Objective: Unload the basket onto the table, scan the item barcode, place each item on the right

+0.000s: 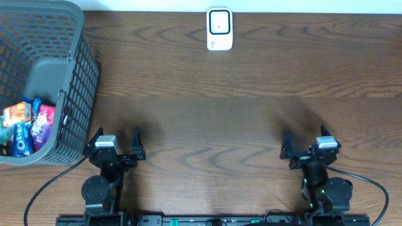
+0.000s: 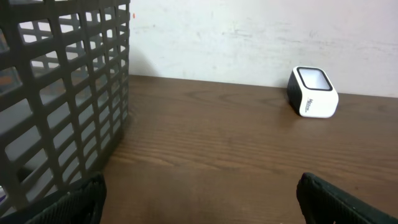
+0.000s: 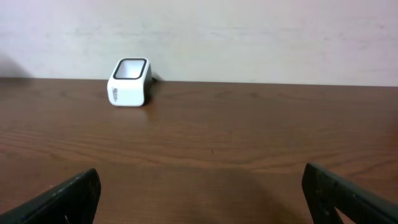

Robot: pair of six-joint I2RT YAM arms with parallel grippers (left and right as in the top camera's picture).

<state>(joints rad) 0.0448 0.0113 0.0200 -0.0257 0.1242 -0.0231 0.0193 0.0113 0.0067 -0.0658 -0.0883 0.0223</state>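
Note:
My left gripper should climb over the basket's rim and grab the orange packet (image 1: 17, 113) from above, because the basket's mesh side (image 1: 78, 105) stands between it and the packets.
The white barcode scanner (image 1: 219, 29) with a pale, dark-rimmed window stands at the far middle of the wooden table; it also shows in the left wrist view and in the right wrist view. Several snack packets (image 1: 28, 125) lie in the grey mesh basket (image 1: 78, 88) at the left. My left gripper (image 1: 117, 134) rests open near the front edge, just right of the basket. The right gripper (image 1: 304, 137) is open at the front right. Nothing lies between the left gripper's (image 2: 199, 190) jaws or the right gripper's (image 3: 200, 180).
The basket wall (image 2: 62, 93) fills the left of the left wrist view, close to my left finger. A pale wall runs behind the table's far edge. Bare wood lies between the grippers and the scanner.

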